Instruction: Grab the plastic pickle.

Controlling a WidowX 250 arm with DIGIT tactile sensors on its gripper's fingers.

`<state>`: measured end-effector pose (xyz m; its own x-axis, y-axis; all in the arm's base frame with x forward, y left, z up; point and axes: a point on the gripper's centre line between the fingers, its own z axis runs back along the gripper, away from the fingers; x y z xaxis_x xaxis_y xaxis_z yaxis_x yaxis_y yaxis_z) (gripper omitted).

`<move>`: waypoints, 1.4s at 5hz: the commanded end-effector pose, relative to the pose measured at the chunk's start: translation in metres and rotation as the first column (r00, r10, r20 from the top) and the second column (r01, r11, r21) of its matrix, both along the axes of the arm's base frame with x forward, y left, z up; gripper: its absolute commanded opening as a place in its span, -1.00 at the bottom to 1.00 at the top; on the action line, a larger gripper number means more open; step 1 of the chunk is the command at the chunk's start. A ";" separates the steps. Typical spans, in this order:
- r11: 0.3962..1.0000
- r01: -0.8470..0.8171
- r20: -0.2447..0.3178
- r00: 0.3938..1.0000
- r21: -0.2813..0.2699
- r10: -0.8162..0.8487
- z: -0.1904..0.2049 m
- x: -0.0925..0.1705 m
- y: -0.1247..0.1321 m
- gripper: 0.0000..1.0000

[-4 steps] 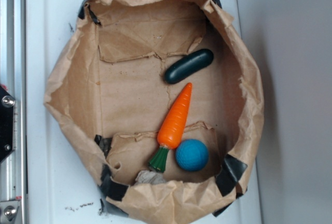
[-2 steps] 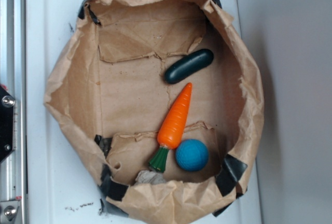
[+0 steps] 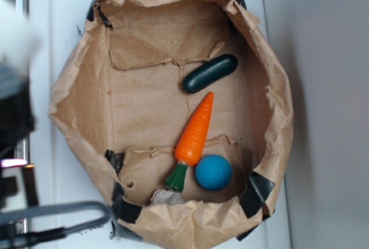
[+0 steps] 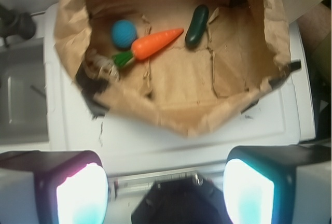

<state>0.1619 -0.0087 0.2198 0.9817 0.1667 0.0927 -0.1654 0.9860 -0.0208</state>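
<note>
The carrot [image 3: 194, 133] will turn round when the robot's gripper pulls the plastic pickle across the bottom of the bag, because the orange tip [image 3: 210, 96] is close beside the pickle.
The plastic pickle [image 3: 210, 73], dark green and capsule-shaped, lies on the floor of the brown paper bag [image 3: 81, 82], in its upper right part. In the wrist view the pickle [image 4: 196, 25] shows at the top, right of the carrot tip. My gripper [image 4: 165, 193] is open, its two pale pads wide apart at the bottom of the wrist view, over the white surface short of the bag, far from the pickle. In the exterior view the arm is a blurred dark and white mass [image 3: 14, 87] at the left edge.
An orange carrot [image 3: 195, 131] with a green stem lies below the pickle, and a blue ball [image 3: 213, 172] sits beside the stem. The bag's crumpled walls stand up all round. It rests on a white board [image 3: 57, 7]. A metal rail runs along the left.
The arm has swung into the exterior view at the left edge, blurred with motion. Pickle, carrot and ball have not moved.
</note>
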 end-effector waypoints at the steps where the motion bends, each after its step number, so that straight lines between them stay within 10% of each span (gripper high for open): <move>1: 0.989 -0.122 0.069 0.989 -0.085 0.128 -0.031 0.060 0.030 1.00; 4: 0.987 -0.133 0.081 0.987 -0.085 0.140 -0.046 0.123 0.060 1.00; 7: 0.987 -0.133 0.081 0.987 -0.085 0.140 -0.046 0.123 0.060 1.00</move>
